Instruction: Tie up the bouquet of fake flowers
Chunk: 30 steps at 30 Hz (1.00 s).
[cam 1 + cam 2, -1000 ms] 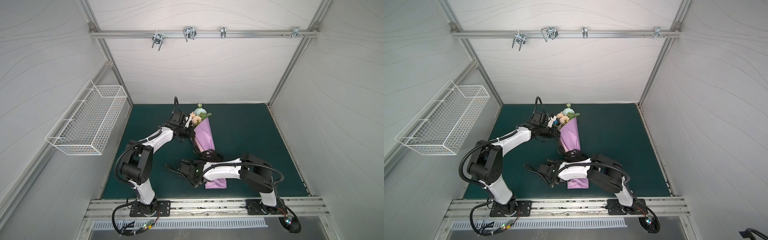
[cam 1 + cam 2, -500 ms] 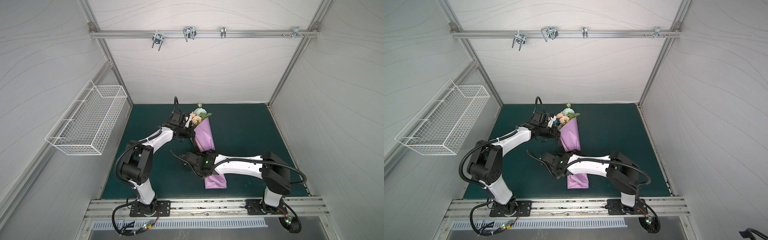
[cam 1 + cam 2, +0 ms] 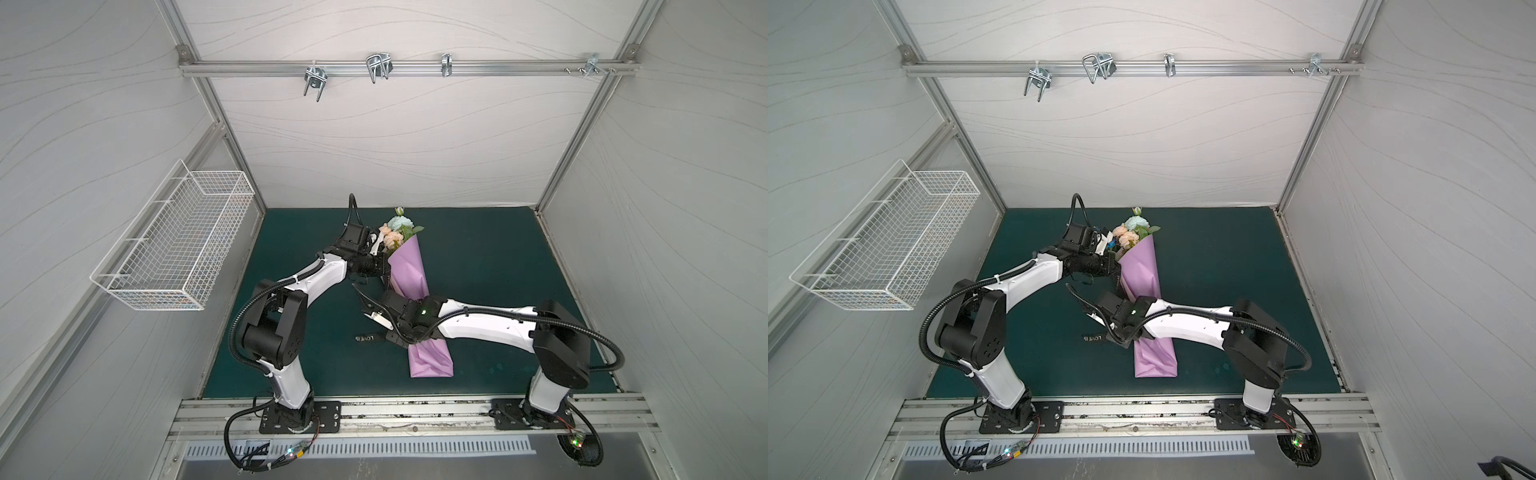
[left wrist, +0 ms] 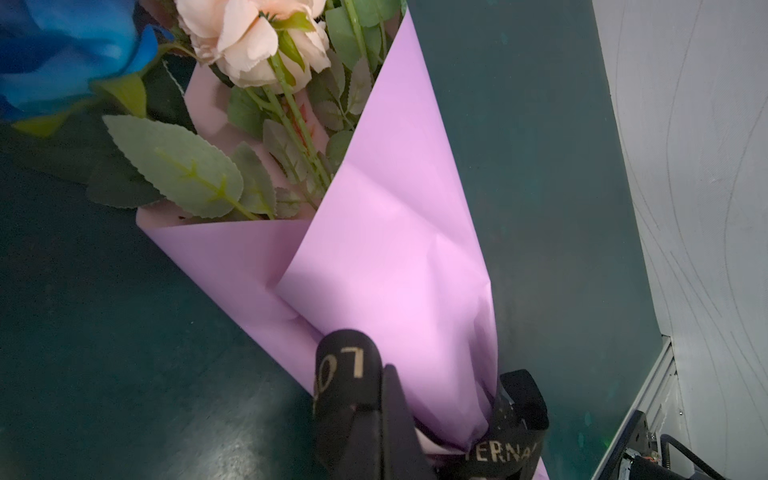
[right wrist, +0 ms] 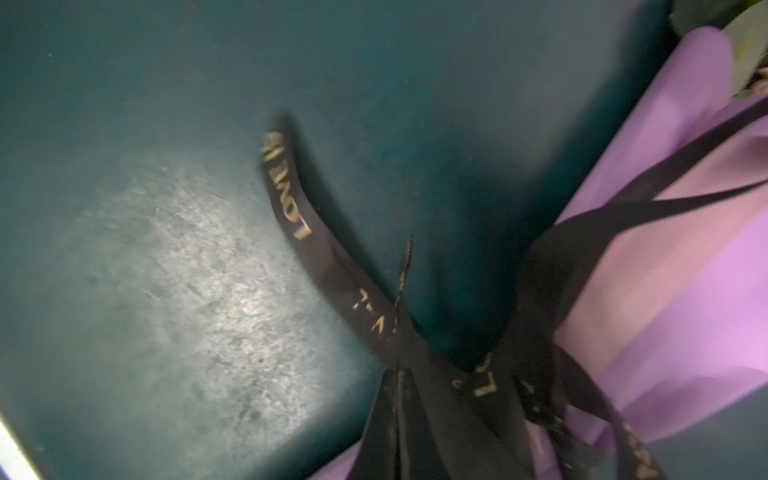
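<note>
My two grippers are holding the black ribbon slack (image 5: 550, 296) on the same side of the wrap, so my right gripper should draw its end (image 5: 405, 262) back across the wrap.
The bouquet of fake flowers (image 3: 395, 232) lies on the green mat, wrapped in lilac paper (image 3: 409, 274), heads toward the back wall. Peach and blue roses (image 4: 253, 45) show in the left wrist view. A black ribbon with gold lettering (image 4: 513, 440) circles the wrap's narrow part. My left gripper (image 4: 384, 376) is shut on a loop of that ribbon beside the wrap, and in a top view it (image 3: 390, 286) sits at the wrap's left edge. My right gripper (image 5: 397, 376) is shut on the ribbon, whose tail (image 5: 286, 187) runs on over the mat; its arm reaches across the wrap (image 3: 1152, 357).
The ribbon's loose end (image 3: 365, 338) lies on the mat left of the wrap. A white wire basket (image 3: 174, 245) hangs on the left wall. Metal hooks (image 3: 376, 68) hang on a rail at the back. Walls close in three sides of the mat (image 3: 490, 270).
My right arm has stretched out, its elbow swinging to the right and its wrist drawing nearer the wrap with the ribbon. The left arm and the bouquet stay put.
</note>
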Tool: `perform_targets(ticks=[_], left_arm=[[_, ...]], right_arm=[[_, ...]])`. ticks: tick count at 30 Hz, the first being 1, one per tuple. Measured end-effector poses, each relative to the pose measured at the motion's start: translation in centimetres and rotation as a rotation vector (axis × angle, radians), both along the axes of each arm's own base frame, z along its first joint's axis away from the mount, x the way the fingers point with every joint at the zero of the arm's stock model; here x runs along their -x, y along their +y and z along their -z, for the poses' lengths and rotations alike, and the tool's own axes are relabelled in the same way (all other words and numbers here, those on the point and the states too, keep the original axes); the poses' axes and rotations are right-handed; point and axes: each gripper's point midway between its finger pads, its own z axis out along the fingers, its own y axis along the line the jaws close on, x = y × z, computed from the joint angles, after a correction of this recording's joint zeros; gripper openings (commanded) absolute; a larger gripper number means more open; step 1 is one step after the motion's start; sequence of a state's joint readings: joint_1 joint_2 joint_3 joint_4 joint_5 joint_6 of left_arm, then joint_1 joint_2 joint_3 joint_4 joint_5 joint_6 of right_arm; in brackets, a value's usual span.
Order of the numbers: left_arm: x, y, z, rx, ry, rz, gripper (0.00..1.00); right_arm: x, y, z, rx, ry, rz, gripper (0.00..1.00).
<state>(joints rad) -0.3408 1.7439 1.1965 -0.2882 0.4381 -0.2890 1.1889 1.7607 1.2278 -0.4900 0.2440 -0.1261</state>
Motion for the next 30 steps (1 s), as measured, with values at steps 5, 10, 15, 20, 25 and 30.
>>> perform_targets(ticks=[5,10,15,20,25,30], left_arm=[[0.0,0.0,0.0,0.001,-0.001,0.000,0.00],[-0.1,0.0,-0.1,0.002,-0.003,0.001,0.00],[-0.1,-0.1,-0.1,0.003,0.000,0.002,0.00],[0.0,-0.1,-0.1,0.006,0.000,0.004,0.00],[0.2,-0.4,-0.3,0.007,-0.005,0.012,0.00],[2.0,-0.9,-1.4,-0.002,-0.041,0.030,0.00]], right_arm=[[0.2,0.0,0.6,0.002,0.033,0.001,0.00],[0.0,0.2,0.4,-0.008,0.039,0.018,0.00],[-0.2,0.0,-0.2,-0.028,0.035,0.046,0.00],[-0.4,-2.0,-3.8,-0.116,-0.010,0.122,0.00],[-1.3,-6.3,-8.8,-0.268,-0.064,0.294,0.00],[-3.3,-13.7,-10.9,-0.372,-0.103,0.571,0.00]])
